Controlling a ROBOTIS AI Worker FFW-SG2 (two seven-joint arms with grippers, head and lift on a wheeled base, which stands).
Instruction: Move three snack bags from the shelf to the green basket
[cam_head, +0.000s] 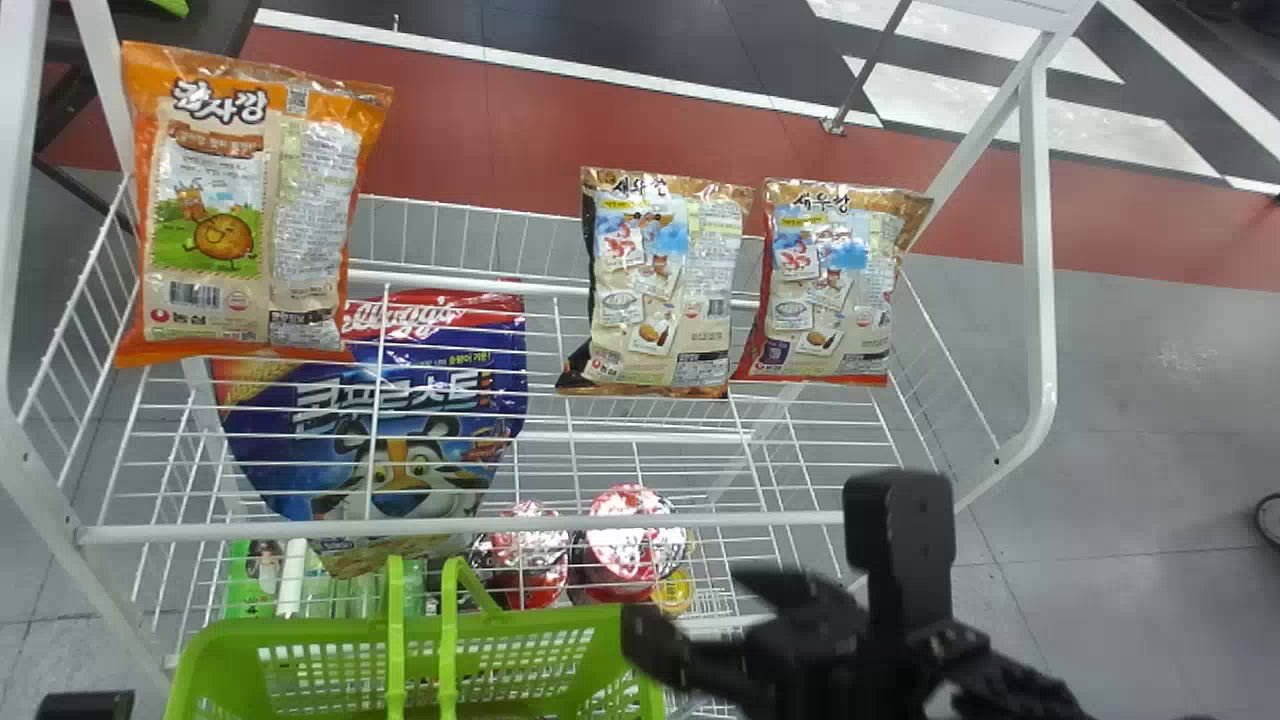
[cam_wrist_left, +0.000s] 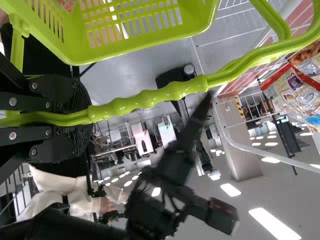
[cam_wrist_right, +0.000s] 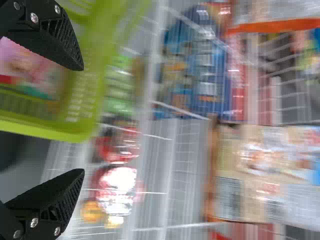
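I should expect the shelf to be empty behind the red-edged snack bag (cam_head: 829, 284) when I lift it away, because open wire rack (cam_head: 828, 437) shows below and beside the bag.
In the head view my right gripper (cam_head: 700, 615) is over the right end of the green basket (cam_head: 330, 650), below the shelf's front rail. The right gripper (cam_wrist_right: 80, 120) stands open in its own view, nothing between its fingers. The left arm's dark housing, part of the left gripper (cam_head: 85, 705), shows at the lower left; the left gripper (cam_wrist_left: 90, 117) is shut on the basket handle (cam_wrist_left: 150, 98). An orange snack bag (cam_head: 240, 210) leans at the shelf's left, a brown-edged one (cam_head: 660, 285) right of centre, a red-edged one (cam_head: 835, 285) beside it. A pink package (cam_wrist_right: 30, 70) lies inside the basket.
White shelf posts and a front rail (cam_head: 460, 530) frame the wire rack. On a lower level are a large blue cereal bag (cam_head: 400, 420), red-lidded cups (cam_head: 630, 540) and green packages (cam_head: 250, 580).
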